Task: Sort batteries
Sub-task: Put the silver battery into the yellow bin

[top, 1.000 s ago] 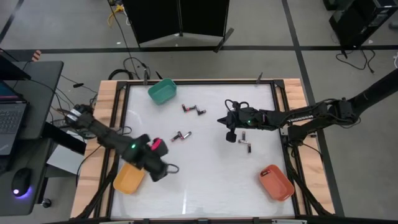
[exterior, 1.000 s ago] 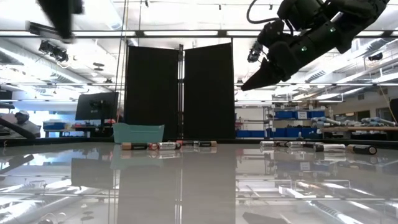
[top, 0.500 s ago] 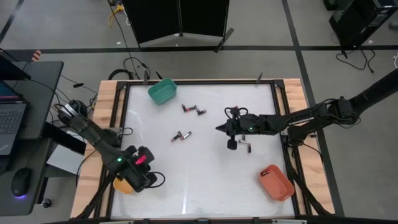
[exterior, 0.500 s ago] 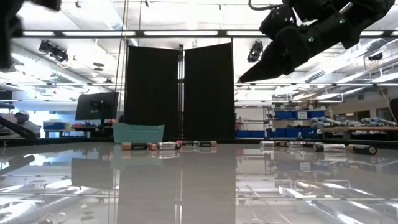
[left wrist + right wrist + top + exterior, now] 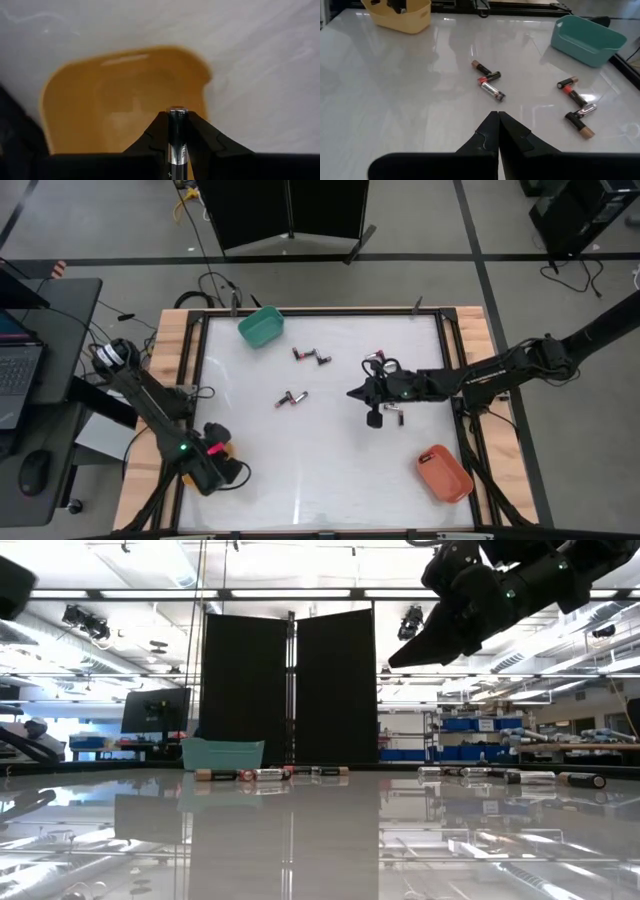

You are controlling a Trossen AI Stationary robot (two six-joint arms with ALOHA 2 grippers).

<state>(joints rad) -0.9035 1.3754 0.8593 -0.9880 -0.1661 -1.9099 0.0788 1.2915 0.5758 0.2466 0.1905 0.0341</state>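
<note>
The silvery battery's end [image 5: 177, 111] is hanging over the yellow bin's open inside [image 5: 132, 97]. My left gripper should go on down until the battery's end is near the bin's bottom before it lets go.
My left gripper [image 5: 177, 120] points down over the yellow bin [image 5: 100, 110] at the table's near left [image 5: 208, 468], shut on a silvery battery [image 5: 177, 137]. My right gripper [image 5: 498, 117] hovers shut and empty above the table's middle right [image 5: 352, 392], high in the low view [image 5: 395, 662]. Loose batteries lie flat on the white table: three near the centre [image 5: 292, 397] [image 5: 487, 82], a group farther back [image 5: 310, 357] [image 5: 575, 105], and some under the right arm [image 5: 395, 412]. My left gripper pinches the battery's body [image 5: 177, 145] between its two fingertips, coming from above and pointing down. The battery stands lengthwise along the fingers. Its round end [image 5: 177, 111] sticks out past the tips, over the bin's inside and clear of it.
A green bin [image 5: 261, 326] stands at the far left of the table and a red bin [image 5: 444, 473] at the near right. A wooden frame [image 5: 170, 360] borders the table. Between the battery groups the white surface is bare [image 5: 330, 460].
My left gripper, holding the battery, has swung toward the table's near left corner and come down over the yellow bin, rolling about its own axis on the way. My right gripper has drifted a little toward the near edge, still shut.
</note>
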